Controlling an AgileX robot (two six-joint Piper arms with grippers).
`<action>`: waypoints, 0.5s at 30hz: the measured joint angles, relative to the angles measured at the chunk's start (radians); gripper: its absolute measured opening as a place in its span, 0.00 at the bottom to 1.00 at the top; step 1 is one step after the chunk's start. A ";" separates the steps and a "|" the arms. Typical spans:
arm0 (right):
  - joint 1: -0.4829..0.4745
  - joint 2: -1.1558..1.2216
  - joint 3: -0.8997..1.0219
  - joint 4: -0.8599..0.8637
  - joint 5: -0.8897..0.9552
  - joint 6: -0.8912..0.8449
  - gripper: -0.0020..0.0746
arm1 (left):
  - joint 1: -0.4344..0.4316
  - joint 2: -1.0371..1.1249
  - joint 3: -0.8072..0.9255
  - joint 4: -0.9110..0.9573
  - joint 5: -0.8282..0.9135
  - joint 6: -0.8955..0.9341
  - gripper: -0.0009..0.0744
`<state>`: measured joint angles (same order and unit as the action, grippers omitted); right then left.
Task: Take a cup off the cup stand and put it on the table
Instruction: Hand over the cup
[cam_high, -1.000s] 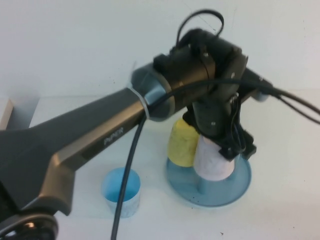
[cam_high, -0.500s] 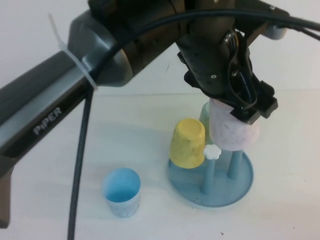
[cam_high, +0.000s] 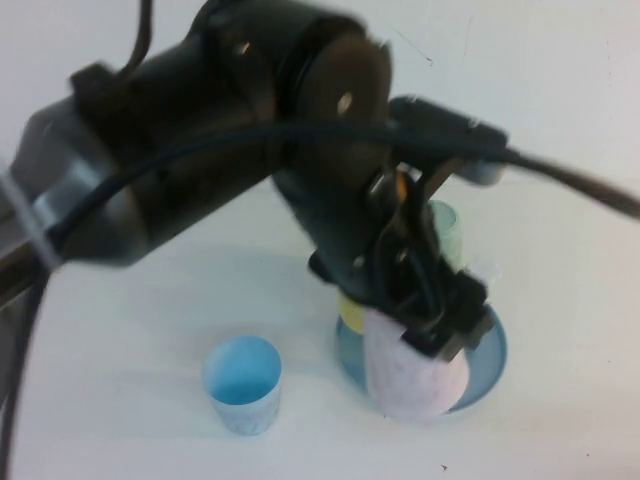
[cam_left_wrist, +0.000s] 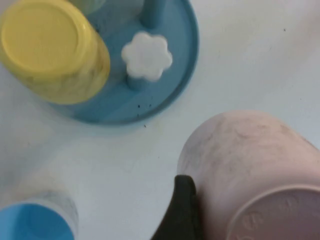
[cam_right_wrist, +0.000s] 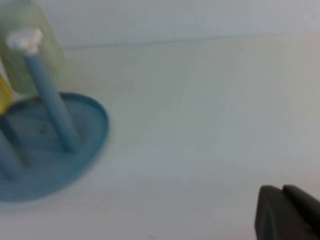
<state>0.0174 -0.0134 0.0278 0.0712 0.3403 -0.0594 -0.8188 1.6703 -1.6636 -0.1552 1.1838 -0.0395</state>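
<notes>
Next, I tip the cup level, then let my right gripper take the cup's rim (cam_high: 418, 408), since my left gripper holds the pink cup opening down (cam_high: 405, 362) by its base.
My left gripper (cam_high: 432, 332) is shut on the pale pink cup (cam_high: 413, 378) and holds it upside down over the near rim of the blue cup stand (cam_high: 492, 352), off the pegs. In the left wrist view the pink cup (cam_left_wrist: 250, 160) fills the corner with one black finger (cam_left_wrist: 183, 210) against its side, above white table (cam_left_wrist: 125, 165) beside the stand (cam_left_wrist: 172, 75). A bare peg with a white flower cap (cam_left_wrist: 146, 56) stands free. My right gripper (cam_right_wrist: 287, 212) is shut and empty, low over the table to the side of the stand (cam_right_wrist: 55, 150).
A yellow cup (cam_left_wrist: 52, 47) sits upside down on one peg, mostly hidden behind my arm in the high view. A pale green cup (cam_high: 446, 230) hangs on a rear peg. A light blue cup (cam_high: 242, 383) stands upright on the table (cam_high: 120, 340) left of the stand.
My left gripper lifted the pink cup up off its peg, then brought it toward the stand's near edge. The arm now covers most of the yellow cup.
</notes>
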 joint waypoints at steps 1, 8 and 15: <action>0.000 0.000 0.000 0.065 -0.002 0.018 0.02 | 0.000 -0.023 0.047 0.000 -0.024 -0.009 0.76; 0.000 0.000 0.000 0.506 -0.045 0.074 0.02 | 0.000 -0.236 0.394 -0.055 -0.209 -0.090 0.76; 0.000 0.000 0.000 0.707 -0.080 0.059 0.02 | 0.000 -0.369 0.560 -0.232 -0.300 -0.133 0.76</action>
<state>0.0174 -0.0134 0.0278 0.7781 0.2604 0.0000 -0.8188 1.3015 -1.1040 -0.3869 0.8840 -0.1728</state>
